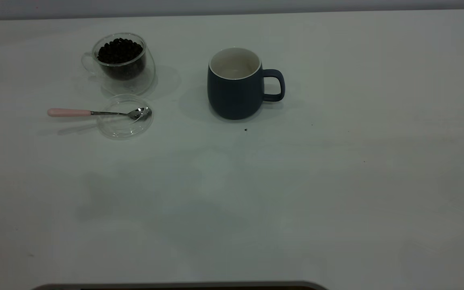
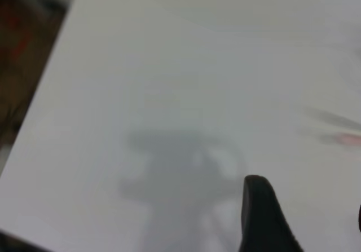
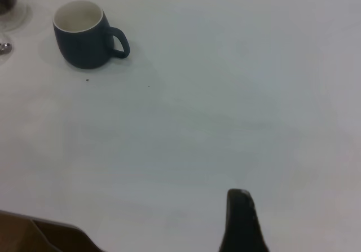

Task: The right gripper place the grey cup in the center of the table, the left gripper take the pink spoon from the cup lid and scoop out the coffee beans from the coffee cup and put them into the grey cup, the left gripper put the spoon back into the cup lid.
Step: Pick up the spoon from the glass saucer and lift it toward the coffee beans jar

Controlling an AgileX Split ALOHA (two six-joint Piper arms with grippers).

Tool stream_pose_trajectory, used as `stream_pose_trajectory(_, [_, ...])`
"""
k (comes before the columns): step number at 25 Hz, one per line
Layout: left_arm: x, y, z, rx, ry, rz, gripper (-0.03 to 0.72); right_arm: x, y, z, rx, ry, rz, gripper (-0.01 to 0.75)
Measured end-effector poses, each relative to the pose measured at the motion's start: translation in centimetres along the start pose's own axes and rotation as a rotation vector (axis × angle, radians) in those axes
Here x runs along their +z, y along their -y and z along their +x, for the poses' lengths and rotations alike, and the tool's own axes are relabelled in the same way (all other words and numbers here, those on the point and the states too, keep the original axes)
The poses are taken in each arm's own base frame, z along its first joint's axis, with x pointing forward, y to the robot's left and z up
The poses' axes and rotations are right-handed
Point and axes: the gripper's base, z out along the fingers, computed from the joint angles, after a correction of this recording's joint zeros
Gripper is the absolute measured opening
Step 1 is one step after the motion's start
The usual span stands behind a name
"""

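My open left gripper keeps moving toward the spoon's pink handle (image 1: 69, 112), which sticks out clear of the cup lid, and closes once the fingers are on both sides of the handle.
The grey cup (image 1: 236, 84) stands upright near the middle of the table (image 1: 256, 201), handle to the right; its white inside looks bare (image 3: 84, 38). The coffee cup (image 1: 121, 60), full of coffee beans (image 1: 119, 50), stands at the back left. In front of it lies the cup lid (image 1: 125, 119) with the pink spoon (image 1: 69, 112) resting across it, bowl in the lid. Neither arm shows in the exterior view. My left gripper (image 2: 310, 218) hovers open over bare table, the spoon's pink handle (image 2: 344, 139) a blur beyond. My right gripper (image 3: 302, 218) is open, far from the grey cup.
A few dark specks (image 1: 245, 129) lie on the table in front of the grey cup. In the left wrist view the table's edge (image 2: 39, 111) runs close by, with dark floor beyond it. A table corner (image 3: 51, 224) shows in the right wrist view.
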Motion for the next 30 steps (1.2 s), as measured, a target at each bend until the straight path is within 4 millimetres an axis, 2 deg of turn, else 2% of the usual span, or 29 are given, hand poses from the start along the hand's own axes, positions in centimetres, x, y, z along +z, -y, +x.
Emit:
stream_pose_trajectory(3, [3.5, -1.6, -1.0, -0.066, -0.063, -0.036, 0.468, 0.0, 0.0, 0.0, 0.000, 0.000, 0.000, 0.551])
stream_pose_trajectory(7, [9.2, -2.9, -1.3, -0.101, -0.207, -0.002, 0.468, 0.0, 0.0, 0.0, 0.000, 0.000, 0.000, 0.551])
stream_pose_trajectory(9, [12.4, -3.2, -1.1, -0.112, -0.286, 0.057, 0.468, 0.0, 0.0, 0.0, 0.000, 0.000, 0.000, 0.551])
stream_pose_trajectory(13, [17.5, -3.0, -0.9, -0.059, -0.372, 0.232, 0.468, 0.0, 0.0, 0.0, 0.000, 0.000, 0.000, 0.551])
stream_pose_trajectory(18, [22.2, -1.2, -0.6, 0.105, -0.432, 0.524, 0.468, 0.0, 0.0, 0.0, 0.000, 0.000, 0.000, 0.551])
stream_pose_trajectory(22, [25.4, 0.0, 0.4, 0.123, -0.394, 0.685, 0.468, 0.0, 0.0, 0.0, 0.000, 0.000, 0.000, 0.551])
stream_pose_trajectory(25, [26.9, 0.5, 1.1, 0.104, -0.359, 0.753, 0.473, 0.0, 0.0, 0.0, 0.000, 0.000, 0.000, 0.551])
stream_pose_trajectory(30, [28.5, 1.3, 2.3, 0.072, -0.381, 0.822, 0.586, 0.0, 0.0, 0.0, 0.000, 0.000, 0.000, 0.551])
